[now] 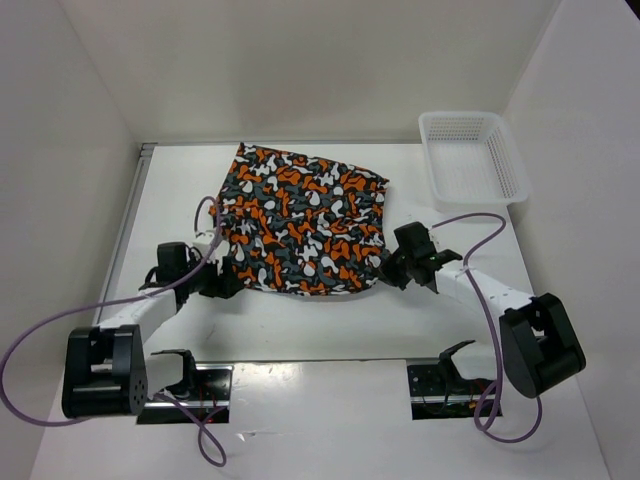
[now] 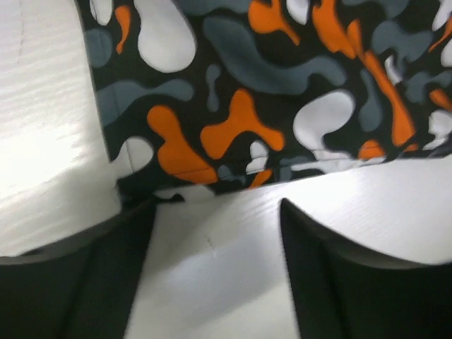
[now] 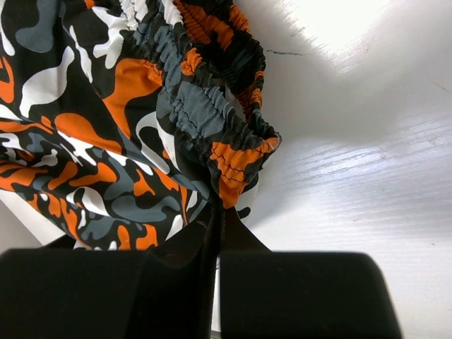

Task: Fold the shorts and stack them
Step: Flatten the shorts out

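I should reach over the shorts' near corner (image 2: 135, 185) with my left gripper and pinch it before lifting, because the hem of the shorts (image 2: 215, 188) is just past the ends of my left gripper's fingers.
The shorts (image 1: 300, 220), printed in orange, grey, black and white blotches, lie spread flat on the white table at mid-back. My left gripper (image 1: 222, 280) is open at their near-left corner, with the hem (image 2: 233, 169) just beyond its fingertips (image 2: 134, 212) and only bare table between them. My right gripper (image 1: 392, 268) is shut on the elastic waistband (image 3: 233, 166) at the shorts' near-right corner, the fabric bunched up where it is pinched.
A white plastic mesh basket (image 1: 470, 155) stands at the back right. White walls close in the table at the back and on both sides. Purple cables (image 1: 480, 300) loop from both arms. Two mounting plates (image 1: 440, 385) sit at the near edge.
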### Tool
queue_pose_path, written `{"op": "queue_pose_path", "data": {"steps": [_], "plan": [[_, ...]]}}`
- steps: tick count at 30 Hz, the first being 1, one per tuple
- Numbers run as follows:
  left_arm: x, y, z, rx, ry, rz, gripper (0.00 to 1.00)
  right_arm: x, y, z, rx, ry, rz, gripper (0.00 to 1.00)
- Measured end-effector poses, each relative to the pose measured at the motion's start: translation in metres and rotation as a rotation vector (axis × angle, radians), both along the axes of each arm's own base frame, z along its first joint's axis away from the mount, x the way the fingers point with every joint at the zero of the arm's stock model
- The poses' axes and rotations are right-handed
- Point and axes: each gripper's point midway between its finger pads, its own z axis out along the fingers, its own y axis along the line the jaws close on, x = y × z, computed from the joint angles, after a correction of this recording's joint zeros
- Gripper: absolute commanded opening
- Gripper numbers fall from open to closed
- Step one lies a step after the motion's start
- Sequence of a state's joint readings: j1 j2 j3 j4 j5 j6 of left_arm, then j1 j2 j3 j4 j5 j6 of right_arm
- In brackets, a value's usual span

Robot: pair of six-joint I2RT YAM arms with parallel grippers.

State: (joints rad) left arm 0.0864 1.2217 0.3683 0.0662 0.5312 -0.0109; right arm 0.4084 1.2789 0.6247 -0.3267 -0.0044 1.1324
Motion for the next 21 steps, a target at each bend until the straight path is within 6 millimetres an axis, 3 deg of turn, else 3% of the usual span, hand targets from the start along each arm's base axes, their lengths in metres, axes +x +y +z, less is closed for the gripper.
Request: {"op": "queue_pose_path", "data": {"steps": [3, 7, 11, 15, 21], "plan": [[-0.008, 0.010, 0.007, 0.040, 0.004, 0.041, 0.96, 0.001, -0.001, 0.002, -0.002, -0.008, -0.003, 0.00], [-0.031, 0.027, 0.006, 0.118, 0.057, 0.119, 1.00, 0.002, -0.001, 0.006, 0.000, -0.022, -0.005, 0.00], [-0.041, 0.037, 0.001, 0.167, 0.122, 0.154, 1.00, 0.002, -0.001, 0.006, 0.000, -0.025, -0.006, 0.00], [-0.031, 0.037, 0.000, 0.162, 0.105, 0.152, 0.98, 0.002, -0.001, 0.006, -0.001, -0.025, -0.005, 0.00], [-0.007, 0.030, -0.002, 0.118, 0.007, 0.116, 0.87, 0.002, -0.001, 0.006, -0.003, -0.027, -0.003, 0.00]]}}
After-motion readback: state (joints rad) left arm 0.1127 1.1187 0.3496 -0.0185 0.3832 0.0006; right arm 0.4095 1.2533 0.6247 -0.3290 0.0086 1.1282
